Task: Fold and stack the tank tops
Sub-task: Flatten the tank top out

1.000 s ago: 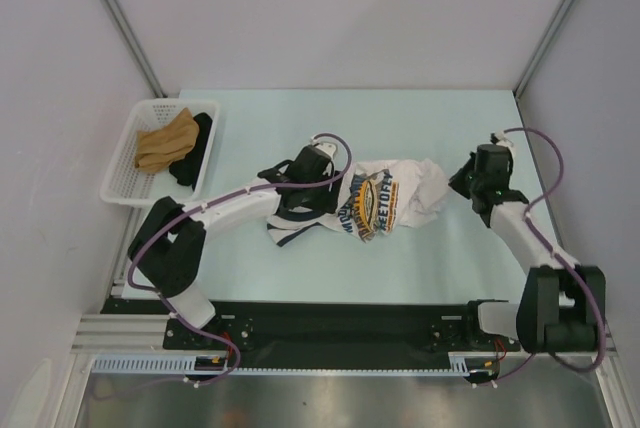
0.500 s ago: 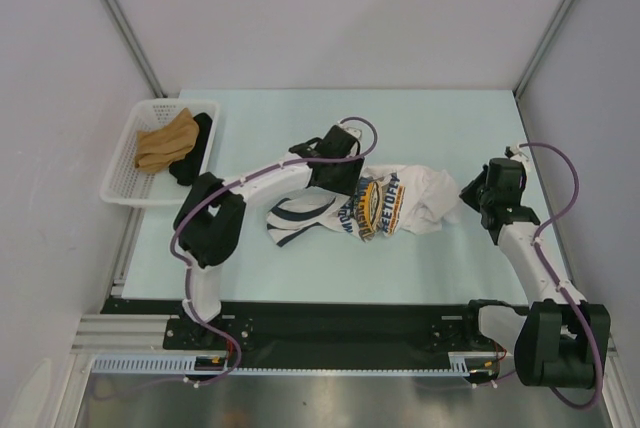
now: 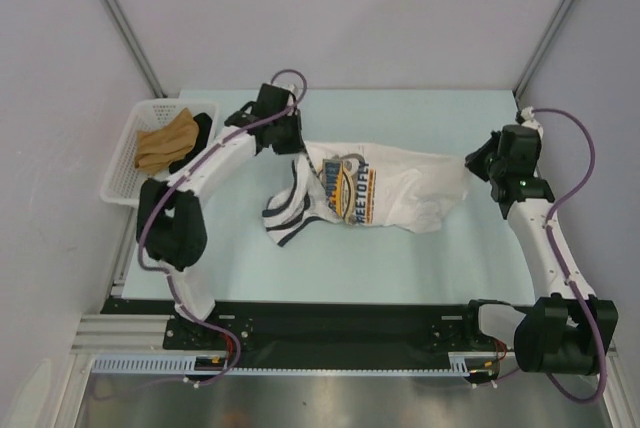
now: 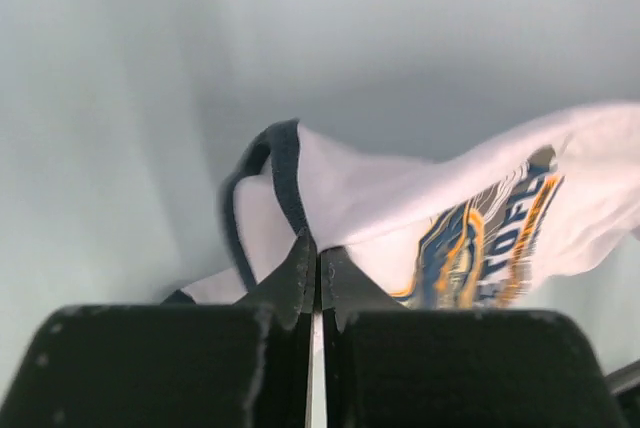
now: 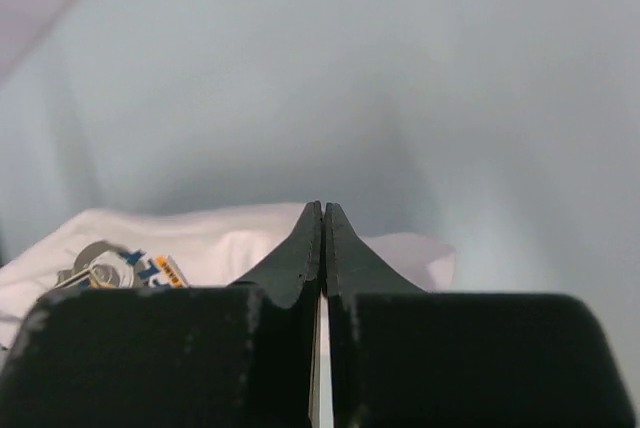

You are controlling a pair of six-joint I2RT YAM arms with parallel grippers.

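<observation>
Next, my left gripper sets the tank top's back edge down, then pulls its near corner (image 3: 336,217) straight, because the tank top's near side hangs bunched (image 3: 375,222) below the chest print.
One white tank top (image 3: 400,188) with navy trim and a blue-and-orange chest print hangs stretched between both arms over the middle of the table. My left gripper (image 3: 297,148) is shut on its back-left edge. In the left wrist view the left gripper (image 4: 318,248) pinches the tank top (image 4: 400,198) beside the navy trim (image 4: 285,163). My right gripper (image 3: 471,164) is shut on the right end. In the right wrist view the right gripper (image 5: 322,210) has its tips pressed together, with the white tank top (image 5: 200,238) bunched just behind them. The lower-left part sags onto the table.
A white mesh basket (image 3: 113,186) stands at the left edge and holds a tan cloth (image 3: 165,143) and a black cloth (image 3: 200,140). Pale walls enclose the table at the back and both sides. The arm bases sit on the black rail (image 3: 340,333) at the near edge.
The left gripper has closed on the tank top's trimmed edge and moved back and left. The right gripper has pulled rightward. The crumpled tank top is now drawn out between them.
</observation>
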